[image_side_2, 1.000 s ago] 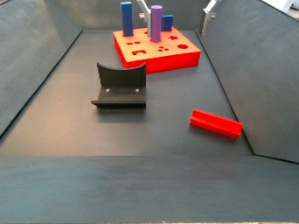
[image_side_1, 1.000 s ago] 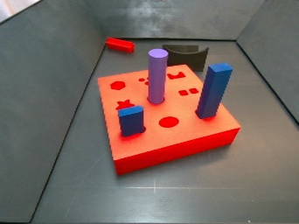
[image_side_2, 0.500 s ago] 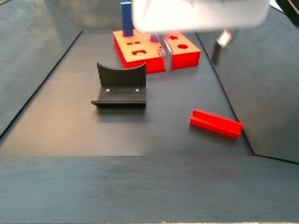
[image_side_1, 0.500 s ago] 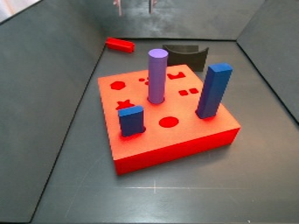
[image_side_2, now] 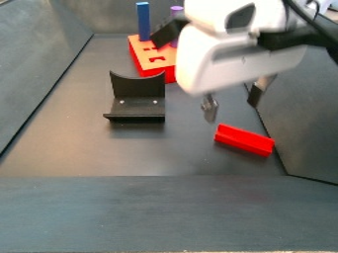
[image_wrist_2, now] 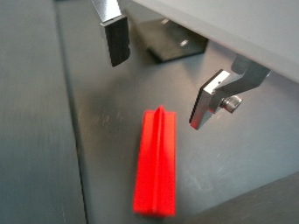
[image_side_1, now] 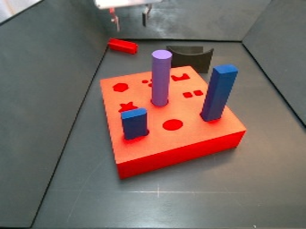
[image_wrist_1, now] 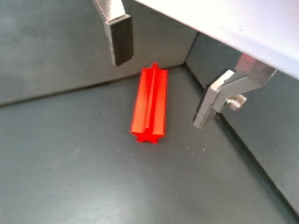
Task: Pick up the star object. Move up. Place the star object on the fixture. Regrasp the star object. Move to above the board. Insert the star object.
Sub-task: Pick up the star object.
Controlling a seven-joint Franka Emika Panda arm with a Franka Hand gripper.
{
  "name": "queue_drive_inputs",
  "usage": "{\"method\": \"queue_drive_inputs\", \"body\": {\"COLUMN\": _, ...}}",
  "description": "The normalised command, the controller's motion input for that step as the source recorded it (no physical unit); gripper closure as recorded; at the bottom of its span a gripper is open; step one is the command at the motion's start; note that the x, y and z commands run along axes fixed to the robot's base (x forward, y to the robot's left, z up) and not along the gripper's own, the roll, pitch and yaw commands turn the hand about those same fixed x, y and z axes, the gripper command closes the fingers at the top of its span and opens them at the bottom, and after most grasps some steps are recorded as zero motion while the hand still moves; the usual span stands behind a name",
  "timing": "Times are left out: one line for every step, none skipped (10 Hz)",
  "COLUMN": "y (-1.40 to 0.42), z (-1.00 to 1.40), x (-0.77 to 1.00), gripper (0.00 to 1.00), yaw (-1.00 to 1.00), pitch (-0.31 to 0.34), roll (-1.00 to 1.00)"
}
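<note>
I expect the star object (image_side_1: pixel 122 46) to settle into the dip and stay there when I place it, because the dark fixture dips (image_side_1: pixel 191 57) between its raised sides.
The star object (image_wrist_1: pixel 152 105) is a long red star-section bar lying flat on the floor by a side wall, seen in both side views (image_side_1: pixel 122 45) (image_side_2: pixel 244 138) and in a wrist view (image_wrist_2: pixel 158 166). My gripper (image_wrist_1: pixel 162 92) is open and empty, hovering above the bar, with one finger (image_wrist_1: pixel 118 39) on each side of it and not touching. It shows in both side views (image_side_1: pixel 131 18) (image_side_2: pixel 230 107). The dark fixture (image_side_2: pixel 134 99) stands on the floor off to one side of the bar and the red board (image_side_1: pixel 180 148).
The board carries a purple cylinder (image_side_1: pixel 160 78), a tall blue peg (image_side_1: pixel 219 92) and a short blue peg (image_side_1: pixel 134 122), with a star-shaped hole (image_side_1: pixel 129 106) near its left edge. Grey walls enclose the floor; the bar lies close to one.
The gripper has come down into view from above and now hangs over the red bar. The bar, fixture and board have not moved.
</note>
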Motion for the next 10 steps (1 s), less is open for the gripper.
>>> {"method": "queue_drive_inputs", "body": {"y": 0.21, "z": -1.00, "x": -0.17, "gripper": 0.00, "yaw": 0.66, "pitch": -0.019, "roll": 0.01}}
{"method": "queue_drive_inputs", "body": {"y": 0.23, "z": -1.00, "x": -0.18, "gripper": 0.00, "yaw": 0.61, "pitch": 0.000, "roll": 0.00}}
{"method": "queue_drive_inputs", "body": {"y": 0.20, "z": -1.00, "x": -0.20, "gripper": 0.00, "yaw": 0.58, "pitch": 0.000, "roll": 0.01}}
{"method": "queue_drive_inputs", "body": {"y": -0.05, "z": -1.00, "x": -0.05, "gripper": 0.00, "yaw": 0.61, "pitch": 0.000, "roll": 0.01}}
{"method": "queue_drive_inputs", "body": {"y": -0.26, "z": -1.00, "x": 0.08, "gripper": 0.00, "yaw": 0.67, "pitch": 0.000, "roll": 0.00}}
{"method": "queue_drive_inputs", "body": {"y": -0.32, "z": -1.00, "x": 0.13, "gripper": 0.00, "yaw": 0.65, "pitch": 0.000, "roll": 0.00}}
{"method": "queue_drive_inputs", "body": {"y": -0.31, "z": -1.00, "x": 0.14, "gripper": 0.00, "yaw": 0.60, "pitch": 0.000, "roll": 0.00}}
{"method": "queue_drive_inputs", "body": {"y": -0.28, "z": -1.00, "x": 0.13, "gripper": 0.00, "yaw": 0.55, "pitch": 0.000, "roll": 0.00}}
{"method": "queue_drive_inputs", "body": {"y": 0.01, "z": 0.00, "x": 0.00, "gripper": 0.00, "yaw": 0.00, "pitch": -0.014, "roll": -0.03}}
{"method": "queue_drive_inputs", "body": {"y": 0.00, "z": 0.00, "x": 0.00, "gripper": 0.00, "yaw": 0.00, "pitch": 0.000, "roll": 0.00}}
